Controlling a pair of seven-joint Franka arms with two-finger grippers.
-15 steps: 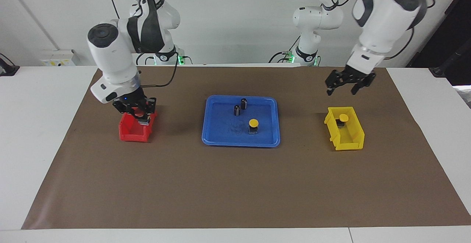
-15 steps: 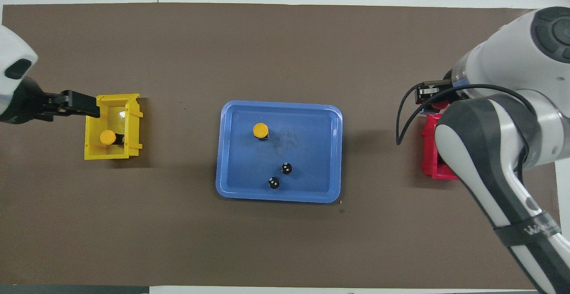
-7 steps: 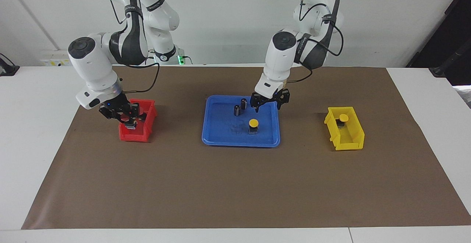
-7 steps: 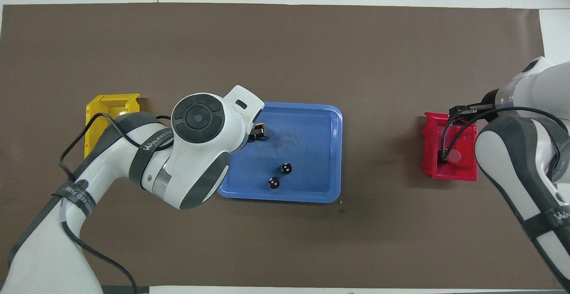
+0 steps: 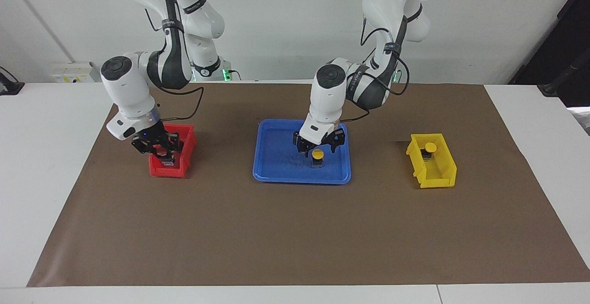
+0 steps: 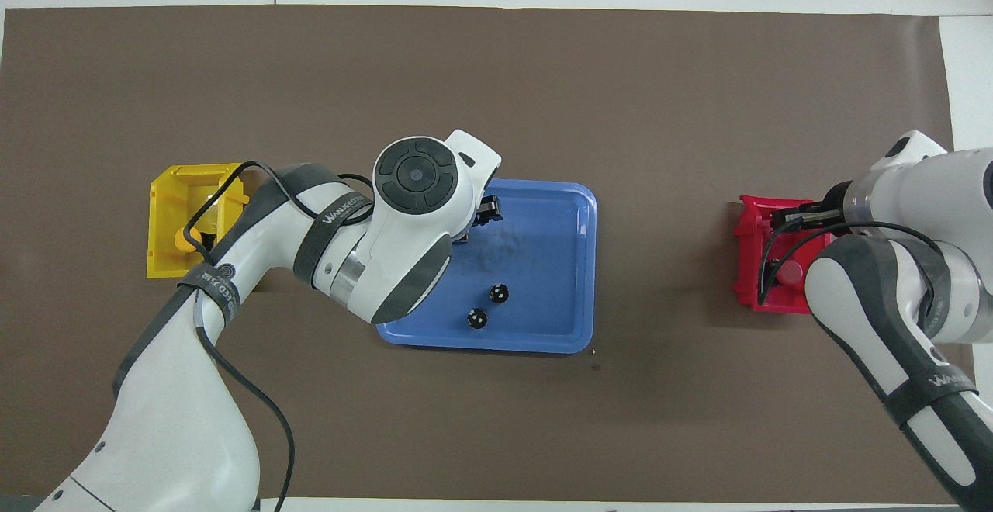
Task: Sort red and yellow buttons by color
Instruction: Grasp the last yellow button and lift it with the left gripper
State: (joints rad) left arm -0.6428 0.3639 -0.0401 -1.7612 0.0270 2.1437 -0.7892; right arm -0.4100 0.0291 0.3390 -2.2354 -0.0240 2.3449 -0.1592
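Observation:
The yellow button should come to rest upright when I carry it into the yellow bin, because the other button (image 6: pixel 192 239) there stands upright.
My left gripper (image 5: pixel 318 147) is open and low over the blue tray (image 5: pixel 299 177), its fingers on either side of a yellow button (image 5: pixel 317 154) that stands in the tray. The overhead view hides this button under the arm. A second yellow button (image 5: pixel 430 147) stands in the yellow bin (image 5: pixel 435 172). My right gripper (image 5: pixel 162 153) is down inside the red bin (image 5: pixel 186 138), shut on a red button (image 5: pixel 165 155). Another red button (image 6: pixel 790 273) stands in the red bin (image 6: pixel 746 264), nearer to the robots.
Two dark cylinders (image 6: pixel 499 292) (image 6: pixel 476 318) without coloured caps stand in the blue tray (image 6: pixel 578 264), nearer to the robots than the yellow button. The yellow bin (image 6: pixel 164 186) is at the left arm's end, the red bin at the right arm's end.
My left gripper has swung from over the yellow bin to the tray and come down around the yellow button. My right gripper has lowered the red button into the red bin.

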